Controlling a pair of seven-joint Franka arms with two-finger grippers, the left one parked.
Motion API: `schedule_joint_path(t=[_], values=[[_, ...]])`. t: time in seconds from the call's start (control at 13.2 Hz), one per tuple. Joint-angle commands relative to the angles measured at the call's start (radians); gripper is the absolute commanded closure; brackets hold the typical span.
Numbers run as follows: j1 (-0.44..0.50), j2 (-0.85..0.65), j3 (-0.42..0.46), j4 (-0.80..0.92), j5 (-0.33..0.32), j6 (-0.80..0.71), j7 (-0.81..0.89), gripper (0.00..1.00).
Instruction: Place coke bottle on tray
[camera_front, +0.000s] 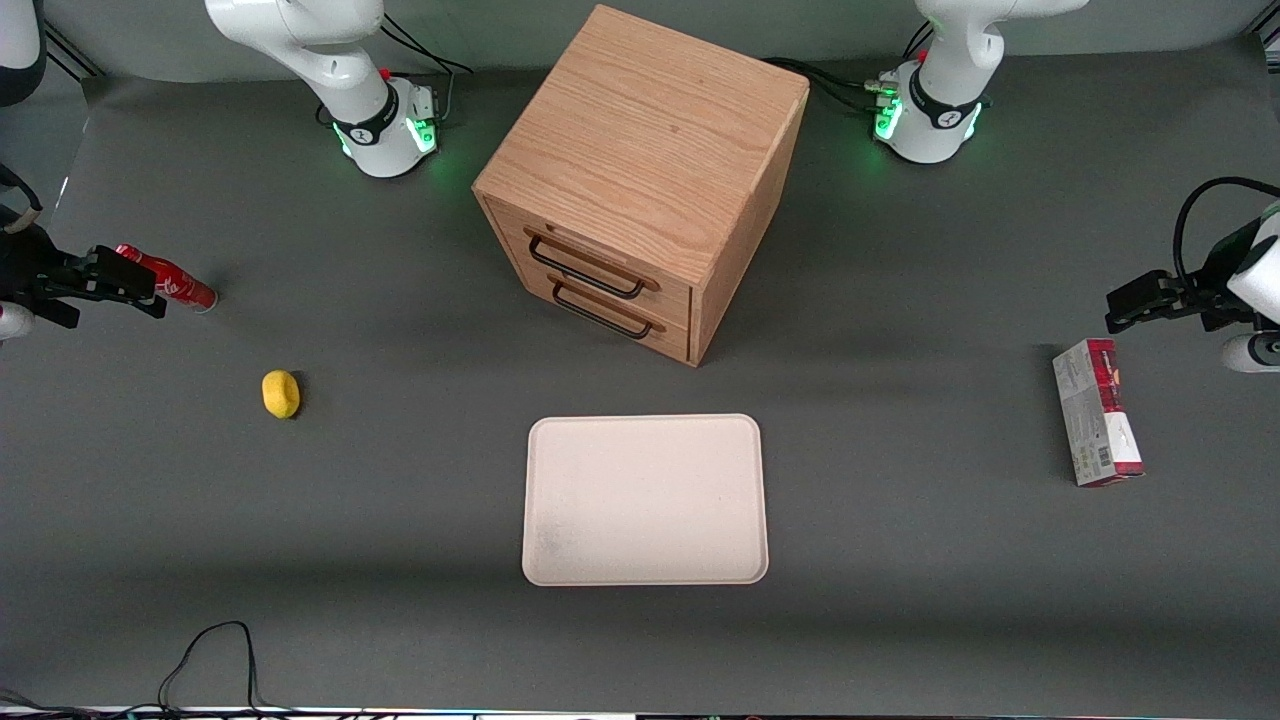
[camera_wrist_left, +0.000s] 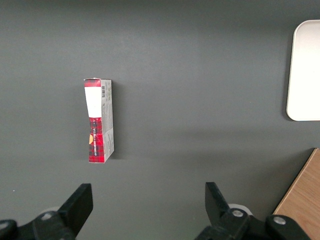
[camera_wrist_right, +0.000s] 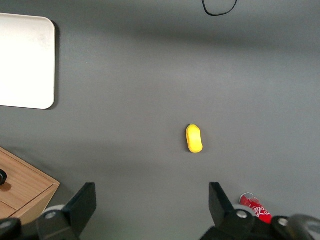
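Note:
My gripper will lower the coke bottle (camera_front: 168, 278) onto the tray, and the bottle will stay standing upright because it has a wide, flat base (camera_front: 205, 300) opposite its cap.
The coke bottle (camera_front: 182, 288), small, slim and red with white script, lies on its side on the grey table toward the working arm's end. Only its base end shows in the right wrist view (camera_wrist_right: 255, 208), beside one finger. My right gripper (camera_front: 138, 285) hovers above the table by the bottle's cap end, open and empty, its fingers wide apart (camera_wrist_right: 151, 202). The pale beige tray (camera_front: 645, 500) lies flat at the table's middle, nearer the front camera than the cabinet. A corner of the tray shows in the right wrist view (camera_wrist_right: 25, 60).
A yellow lemon (camera_front: 281, 393) lies between the bottle and the tray, also in the right wrist view (camera_wrist_right: 194, 138). A wooden drawer cabinet (camera_front: 640, 180) stands mid-table. A red-and-white carton (camera_front: 1097, 425) lies toward the parked arm's end. A black cable (camera_front: 215, 660) loops at the table's near edge.

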Motion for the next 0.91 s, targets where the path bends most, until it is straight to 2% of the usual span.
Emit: schedule_joint_path(t=[0.0,0.45,0.6,0.83], values=[[0.006,0.008,-0.001,0.022,-0.011,-0.019,0.006,0.00],[-0.002,0.004,-0.019,0.013,-0.011,-0.022,-0.007,0.00],[-0.006,0.012,-0.082,0.017,-0.012,-0.019,-0.030,0.00],[-0.014,0.038,-0.232,0.045,-0.009,-0.004,-0.199,0.00]])
